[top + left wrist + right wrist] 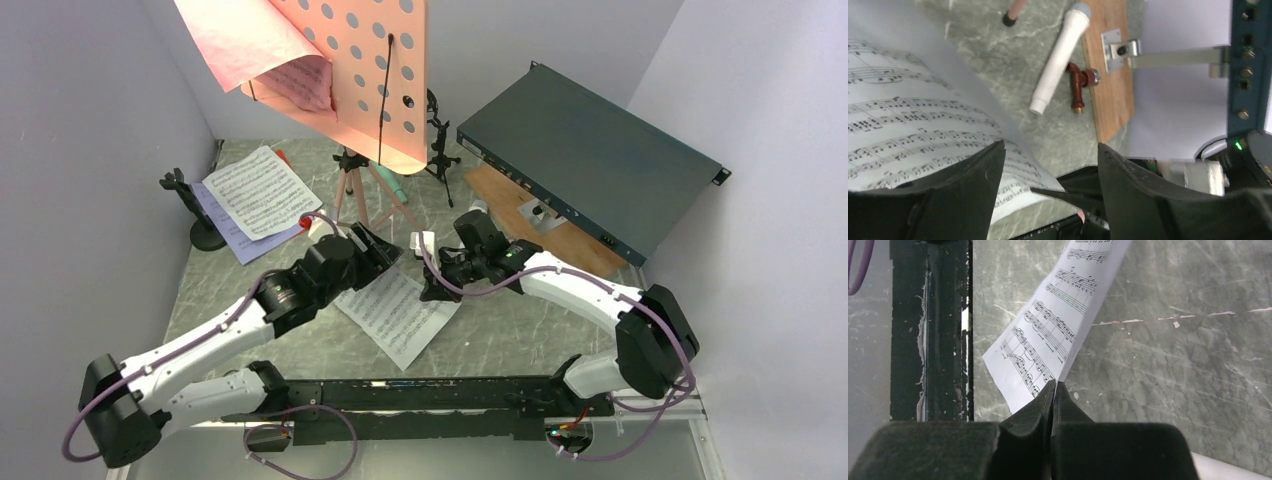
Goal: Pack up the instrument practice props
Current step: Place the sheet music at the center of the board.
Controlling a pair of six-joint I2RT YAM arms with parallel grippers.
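Only one edge of the page is pinched by my right gripper, so next my left gripper retreats as the page rises and takes the loose opposite edge.
A white sheet-music page lies on the table between my arms, one edge lifted. My right gripper is shut on that edge; in the right wrist view its fingertips pinch the page. My left gripper is open, and the page curves past its left finger without being held. A white microphone lies beside the board. The pink perforated music tripod stands at the back. More pages lie at the left, near a black microphone mount. A second mount stands behind.
The large dark green metal box sits at the back right, partly over the flat brown wooden board. A brown tap-like fitting lies at the board's edge. White walls close in the table on the left, back and right.
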